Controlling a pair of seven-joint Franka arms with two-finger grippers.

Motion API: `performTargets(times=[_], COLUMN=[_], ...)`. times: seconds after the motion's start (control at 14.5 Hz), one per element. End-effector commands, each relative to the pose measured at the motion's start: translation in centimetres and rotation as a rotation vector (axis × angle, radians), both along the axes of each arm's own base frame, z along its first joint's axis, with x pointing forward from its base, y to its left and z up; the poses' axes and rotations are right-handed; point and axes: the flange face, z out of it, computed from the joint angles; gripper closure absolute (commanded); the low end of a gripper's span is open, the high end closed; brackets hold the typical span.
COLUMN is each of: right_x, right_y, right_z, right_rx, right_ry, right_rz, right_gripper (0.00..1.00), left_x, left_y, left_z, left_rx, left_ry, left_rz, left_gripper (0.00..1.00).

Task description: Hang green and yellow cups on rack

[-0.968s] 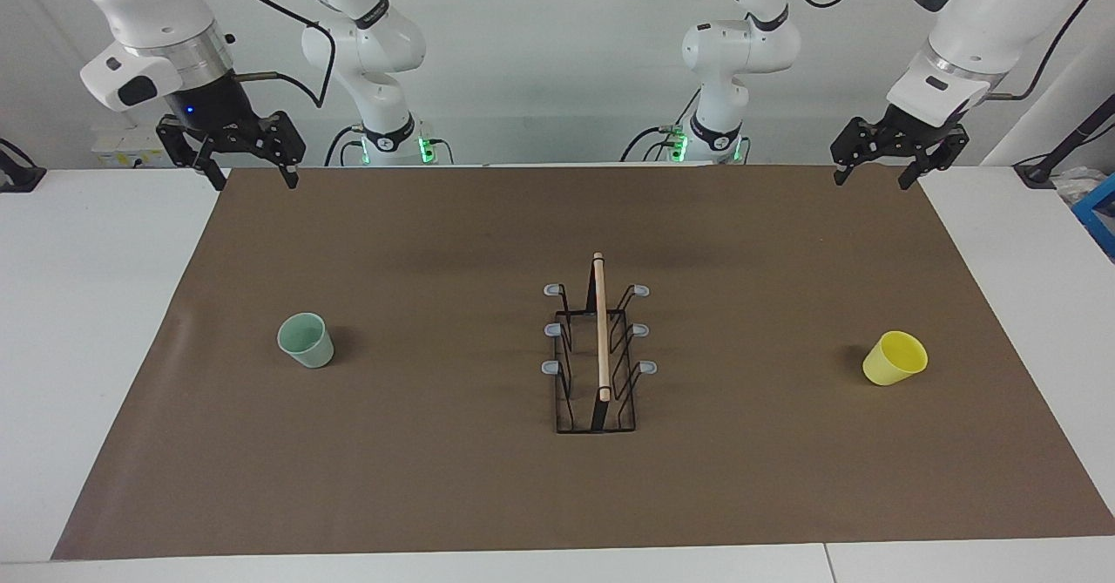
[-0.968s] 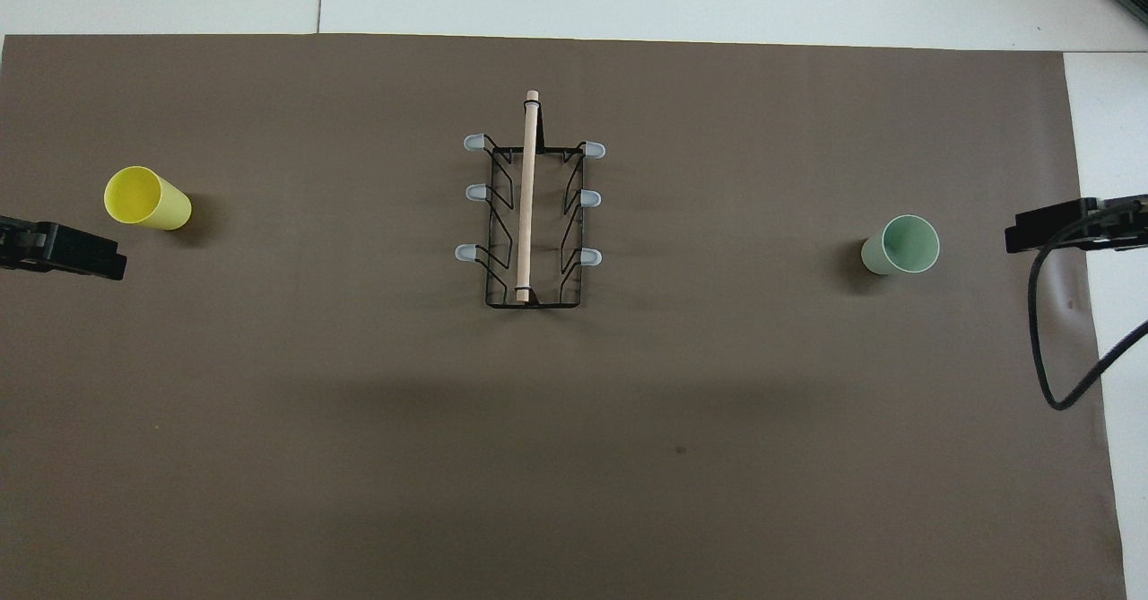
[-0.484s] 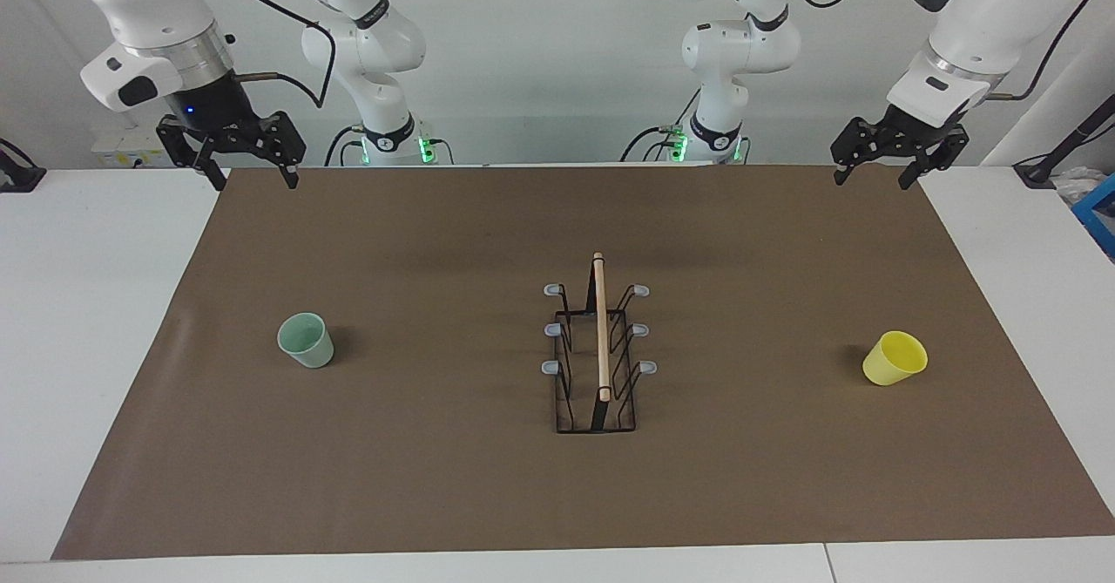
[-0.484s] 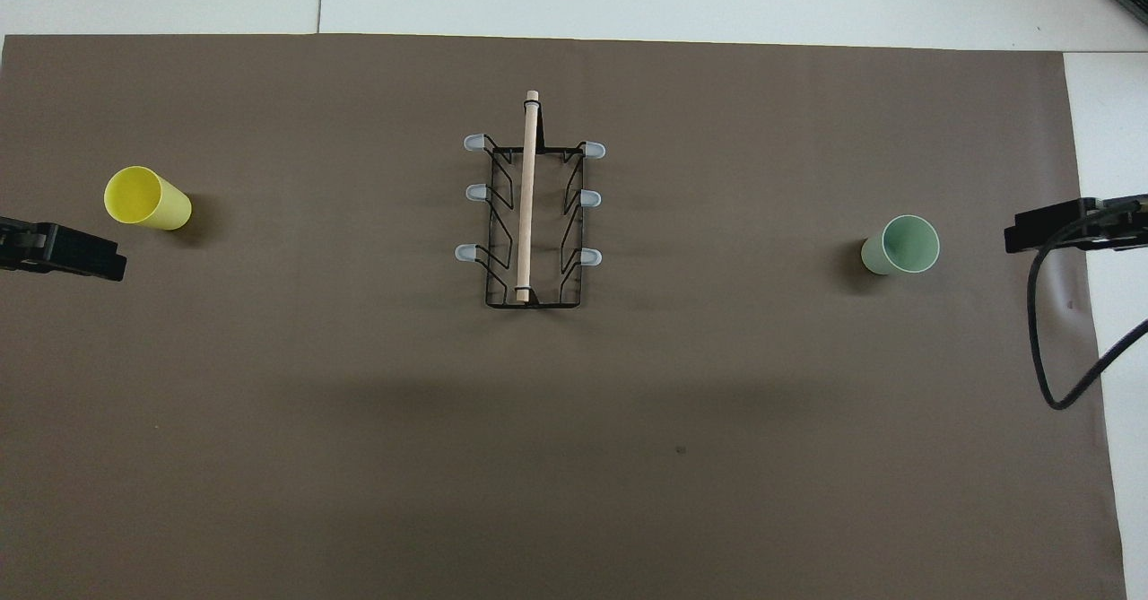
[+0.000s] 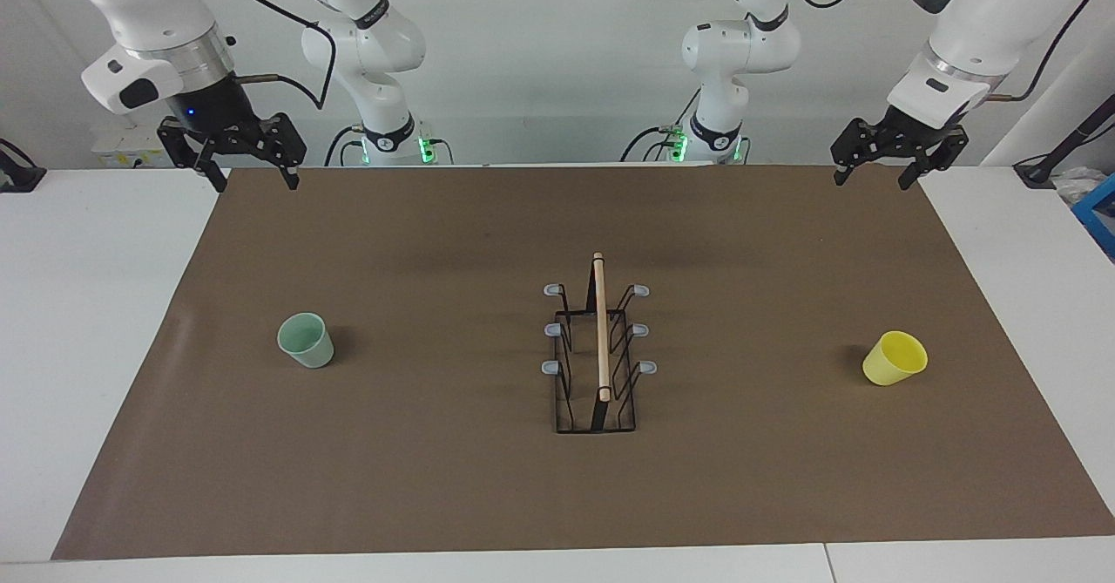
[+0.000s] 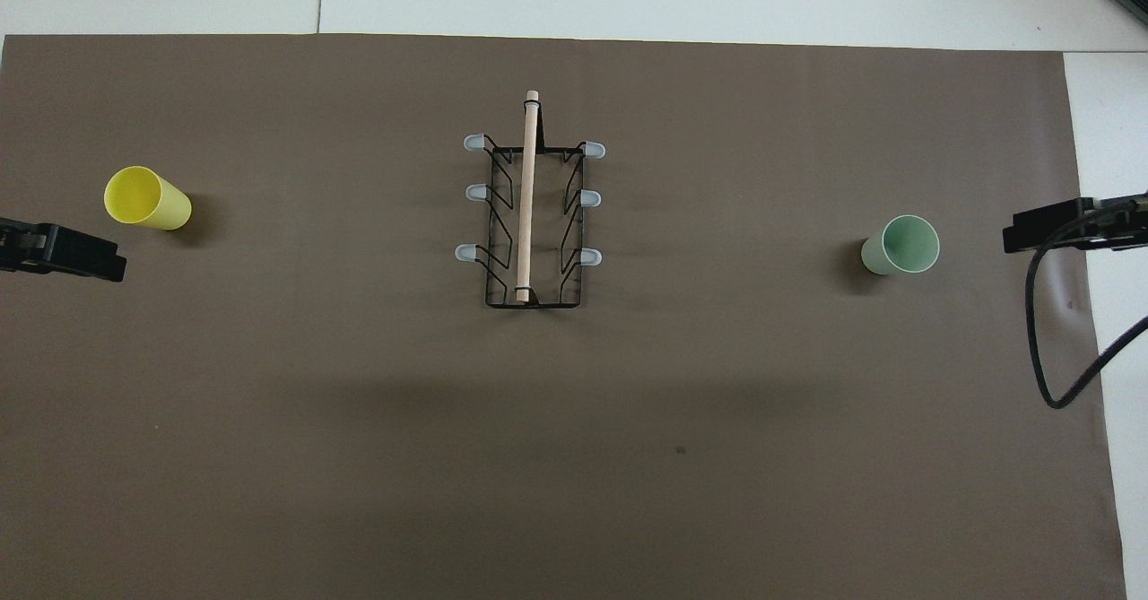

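The rack's grey-tipped wires [image 6: 468, 252] stick out, so I expect the yellow cup [image 6: 147, 198] to hang upside down with a wire hidden inside it when I lower it over one.
The rack [image 5: 600, 330] [image 6: 527, 196], black wire with a wooden rod on top and grey-tipped prongs on both sides, stands mid-mat with nothing on it. Toward the right arm's end of the table, the pale green cup [image 5: 306, 340] [image 6: 901, 245] stands mouth up. The yellow cup [image 5: 895, 358] [image 6: 146, 198] stands mouth up toward the left arm's end. My right gripper [image 5: 253, 180] [image 6: 1067, 228] hangs open and empty over the mat's corner at the robots' end. My left gripper [image 5: 871, 180] [image 6: 63, 252] hangs open and empty over the mat's other corner there.
A brown mat [image 5: 435, 478] covers most of the white table [image 5: 87, 348]. A black cable [image 6: 1045, 349] loops down from the right arm over the mat's edge. Wide bare mat lies between each cup and the rack.
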Motion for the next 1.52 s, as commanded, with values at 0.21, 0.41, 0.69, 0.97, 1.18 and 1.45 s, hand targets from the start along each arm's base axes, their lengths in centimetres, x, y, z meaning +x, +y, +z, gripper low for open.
performTargets(times=[0.21, 0.41, 0.69, 0.97, 1.18, 1.45], right_x=[0.1, 0.1, -0.2, -0.4, 0.8, 2.4], right_y=[0.0, -0.1, -0.2, 0.1, 0.8, 0.9], right_z=[-0.5, -0.5, -0.4, -1.6, -3.1, -5.2], right_rx=[-0.014, -0.012, -0.01, -0.012, -0.025, -0.034], right_ry=[0.013, 0.013, 0.022, 0.034, 0.019, 0.02], right_rz=[-0.006, -0.006, -0.02, -0.003, 0.024, 0.029], right_gripper=[0.0, 0.0, 0.0, 0.0, 0.0, 0.0], left_x=[0.6, 1.9, 3.6, 6.7, 8.4, 8.8], left_y=[1.5, 2.3, 8.1, 11.9, 15.6, 18.7], left_z=[-1.4, -2.3, -3.3, -4.6, -6.9, -9.0], left_rx=[-0.004, -0.014, -0.083, -0.074, -0.142, -0.246], left_ry=[0.033, 0.039, 0.068, 0.114, 0.166, 0.246], left_rz=[0.077, 0.244, 0.453, 0.671, 0.929, 1.245], left_gripper=[0.0, 0.0, 0.0, 0.0, 0.0, 0.0])
